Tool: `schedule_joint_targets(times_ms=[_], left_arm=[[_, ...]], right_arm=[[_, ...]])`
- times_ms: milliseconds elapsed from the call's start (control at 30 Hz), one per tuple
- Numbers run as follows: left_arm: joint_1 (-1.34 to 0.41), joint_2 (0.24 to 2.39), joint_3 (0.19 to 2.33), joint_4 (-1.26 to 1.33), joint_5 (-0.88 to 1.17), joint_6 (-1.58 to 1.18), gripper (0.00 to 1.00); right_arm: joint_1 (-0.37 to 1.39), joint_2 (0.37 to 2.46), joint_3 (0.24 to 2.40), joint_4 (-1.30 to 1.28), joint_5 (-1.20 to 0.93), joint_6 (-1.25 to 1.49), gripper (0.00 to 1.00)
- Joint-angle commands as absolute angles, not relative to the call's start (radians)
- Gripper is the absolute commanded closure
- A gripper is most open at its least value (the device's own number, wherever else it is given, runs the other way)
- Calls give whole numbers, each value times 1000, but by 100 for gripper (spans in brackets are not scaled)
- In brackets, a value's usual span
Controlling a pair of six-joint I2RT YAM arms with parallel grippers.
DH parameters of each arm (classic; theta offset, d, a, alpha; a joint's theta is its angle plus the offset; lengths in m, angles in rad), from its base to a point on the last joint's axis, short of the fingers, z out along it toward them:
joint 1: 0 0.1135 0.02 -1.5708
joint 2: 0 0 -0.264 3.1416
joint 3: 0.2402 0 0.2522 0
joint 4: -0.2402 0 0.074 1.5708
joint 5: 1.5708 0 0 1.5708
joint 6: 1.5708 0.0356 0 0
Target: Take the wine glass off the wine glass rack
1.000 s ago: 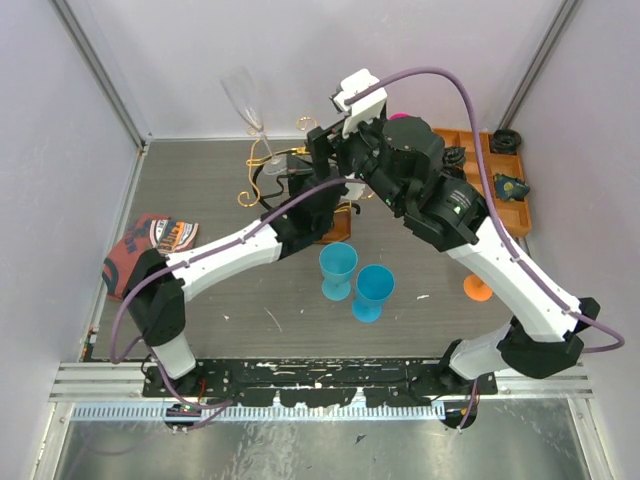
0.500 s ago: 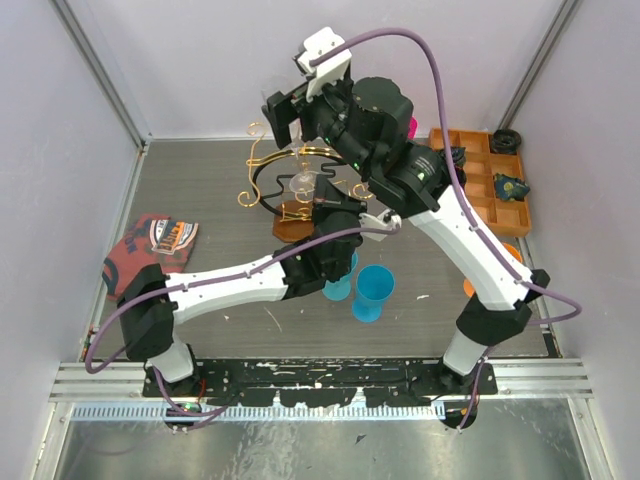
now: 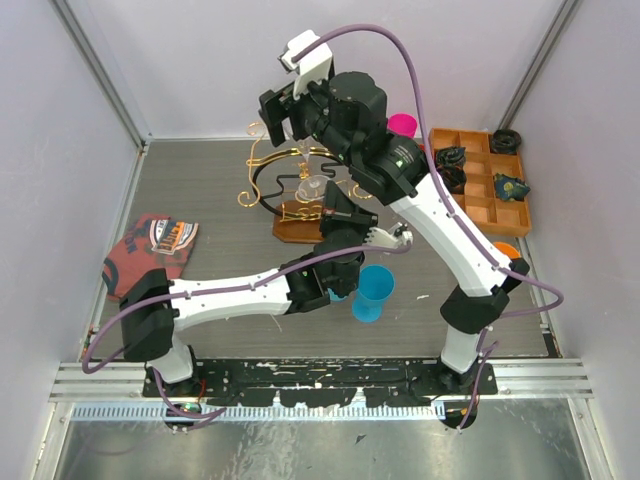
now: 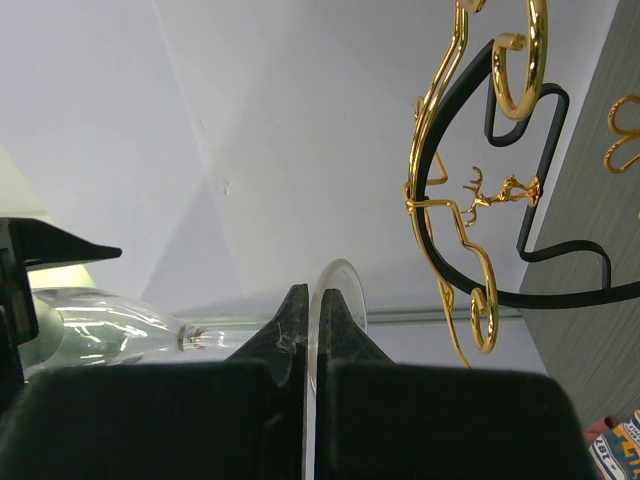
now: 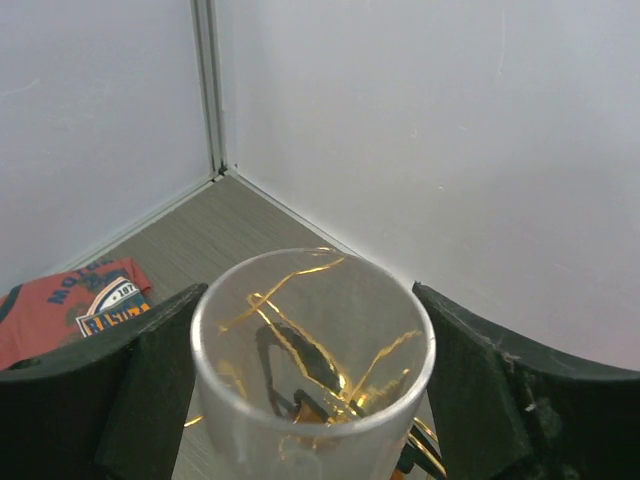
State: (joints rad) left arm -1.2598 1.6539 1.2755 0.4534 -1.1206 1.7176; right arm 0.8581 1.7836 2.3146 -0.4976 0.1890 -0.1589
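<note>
The wine glass's round foot (image 3: 313,188) is clamped in my left gripper, so that gripper should open and move back before my right gripper, which is holding the bowl (image 5: 313,350), stands the glass upright.
The clear wine glass (image 3: 312,186) is held about upright in the air above the wine glass rack (image 3: 262,187), a gold scroll frame with a black centre piece on a brown wooden base (image 3: 300,228). My left gripper (image 3: 322,197) is shut on the glass's round foot (image 4: 340,295), with the stem and bowl running off to the left in the left wrist view. My right gripper (image 3: 287,118) is high over the rack, its fingers (image 5: 150,370) on both sides of the bowl (image 5: 312,345) and just starting to close. The rack (image 4: 470,200) stands apart from the glass and shows through the bowl in the right wrist view.
Two blue cups (image 3: 373,291) stand in front of the rack, one partly under my left arm. A pink cup (image 3: 404,124) and an orange compartment tray (image 3: 487,190) are at the back right. A red printed cloth (image 3: 150,245) lies left. Walls close in on three sides.
The glass was held tilted in the air at the back a second ago. It is now held about upright over the rack. My right gripper swung left and started to close round its bowl, and my left arm drew back toward the front.
</note>
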Motion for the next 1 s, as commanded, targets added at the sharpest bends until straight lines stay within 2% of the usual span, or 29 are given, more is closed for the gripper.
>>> schedule_joint_targets(times_ms=[0, 133, 267, 300, 367, 433, 467, 500, 533, 567, 733, 967], left_arm=[[-1273, 1653, 1266, 497, -1152, 1824, 100], [-1275, 1653, 1257, 495, -1152, 1822, 100], [-1276, 1655, 1255, 473, -1159, 1810, 100], [-1276, 1655, 1255, 466, -1162, 1805, 91], [-1276, 1658, 1256, 453, -1172, 1798, 67], [-1277, 1658, 1258, 446, -1189, 1789, 52], [-1278, 1658, 1261, 440, -1196, 1784, 41], [-1280, 1657, 1266, 438, -1203, 1779, 26], [-1282, 1655, 1271, 436, -1207, 1775, 6], [-1282, 1655, 1277, 428, -1212, 1768, 1], [-1283, 1657, 1306, 396, -1235, 1721, 2], [-1273, 1646, 1356, 371, -1284, 1674, 2]], right_arm=[[839, 1772, 2362, -474, 178, -128, 21], [835, 1767, 2368, -478, 173, -116, 45], [832, 1753, 2367, -478, 175, -107, 57], [831, 1749, 2367, -474, 179, -106, 58], [826, 1737, 2364, -466, 196, -103, 59], [814, 1719, 2352, -451, 209, -104, 61], [805, 1709, 2346, -442, 227, -103, 61], [791, 1700, 2339, -435, 246, -102, 61], [778, 1690, 2337, -426, 252, -99, 62], [761, 1677, 2335, -418, 256, -94, 62], [659, 1608, 2290, -376, 271, -82, 62], [485, 1448, 2077, -302, 312, -106, 62]])
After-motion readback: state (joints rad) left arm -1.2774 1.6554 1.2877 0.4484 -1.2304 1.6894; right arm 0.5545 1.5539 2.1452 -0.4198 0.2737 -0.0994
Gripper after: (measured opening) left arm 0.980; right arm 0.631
